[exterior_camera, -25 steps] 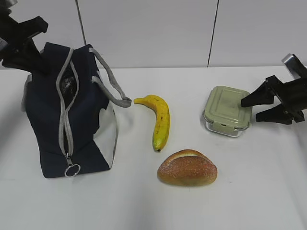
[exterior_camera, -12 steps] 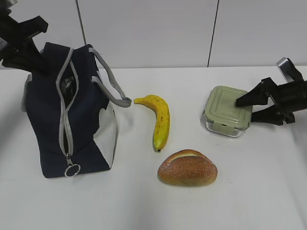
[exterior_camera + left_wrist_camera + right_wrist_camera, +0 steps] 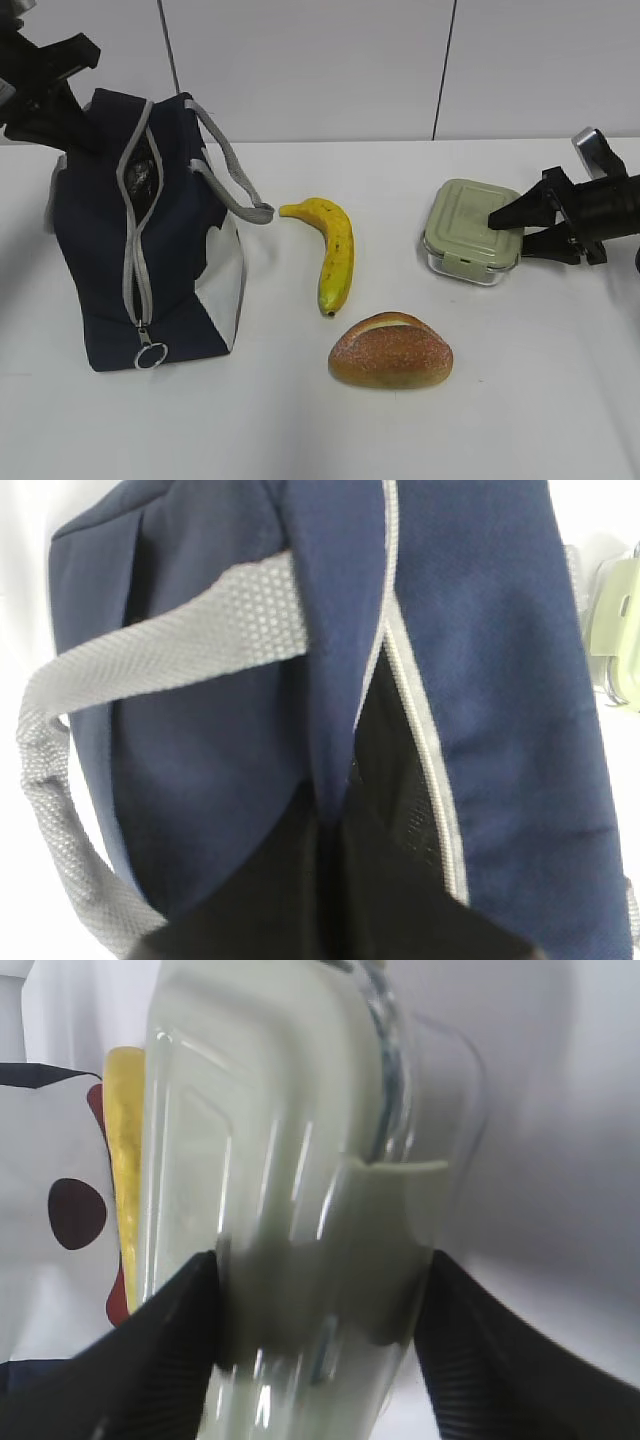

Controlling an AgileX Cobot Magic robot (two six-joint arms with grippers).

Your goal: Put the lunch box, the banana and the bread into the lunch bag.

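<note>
The zipper edges [image 3: 158,182] curve loosely around a narrow gap, so the lunch bag's opening [image 3: 141,190] will get wider when I push the lunch box in.
The navy lunch bag [image 3: 100,260] stands at the left, its zipper open along the top with the ring pull [image 3: 151,355] low at the front. My left gripper [image 3: 78,135] is shut on the bag's far top edge; the left wrist view shows its dark jaws [image 3: 325,880] pinching the navy fabric beside the opening. The lunch box [image 3: 468,235] sits at the right. My right gripper [image 3: 510,232] is open, with its fingers [image 3: 160,1360] on either side of the box's right edge [image 3: 270,1140]. The banana [image 3: 335,250] and the bread [image 3: 390,350] lie in the middle.
The bag's grey strap handles [image 3: 235,180] hang toward the banana. One strap [image 3: 170,650] crosses the left wrist view. A white wall stands close behind the table. Bare white tabletop lies in front of the bread.
My right gripper has moved left and now has its fingers around the lunch box's right edge. The left gripper and the bag have not moved.
</note>
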